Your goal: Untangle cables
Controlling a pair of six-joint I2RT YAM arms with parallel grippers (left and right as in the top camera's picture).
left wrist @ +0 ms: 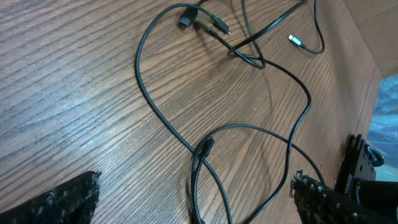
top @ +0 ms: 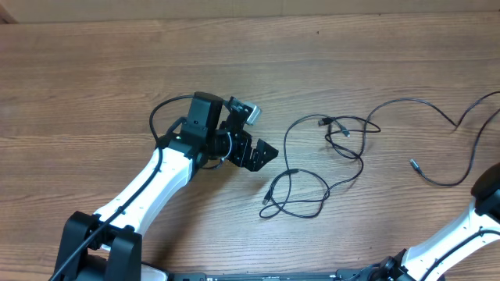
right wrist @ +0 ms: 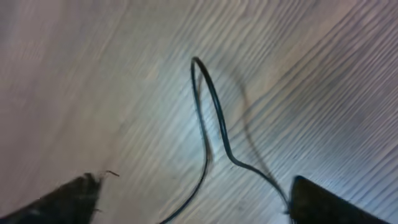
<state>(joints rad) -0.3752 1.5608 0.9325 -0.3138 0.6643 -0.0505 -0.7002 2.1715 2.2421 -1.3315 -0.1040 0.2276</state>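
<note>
The cables lie crossed in loops (top: pixel 342 142) beside the plugs, so my right gripper should quit the far bend, grab a cable at the tangle (top: pixel 364 130) and raise it free.
Two thin black cables lie on the wooden table. One cable (top: pixel 361 168) forms loose overlapping loops at the centre, with small plugs (top: pixel 332 123) at its top. The other cable (top: pixel 414 101) runs from that tangle toward the right edge and ends in a plug (top: pixel 413 164). My left gripper (top: pixel 262 152) hangs just left of the loops. In the left wrist view the left gripper (left wrist: pixel 193 202) is open over a cable loop (left wrist: pixel 140 68) and a plug (left wrist: pixel 205 148), gripping nothing. My right gripper (right wrist: pixel 199 202) is open, with a cable bend (right wrist: pixel 211 93) lying between and ahead of its fingers.
The right arm (top: pixel 469 222) enters at the bottom right corner, with its gripper mostly past the frame edge. The left arm (top: pixel 148 183) crosses the lower left. A thicker black arm wire (top: pixel 160 117) arcs beside the left wrist. The table edge (left wrist: pixel 367 56) shows at the right of the left wrist view.
</note>
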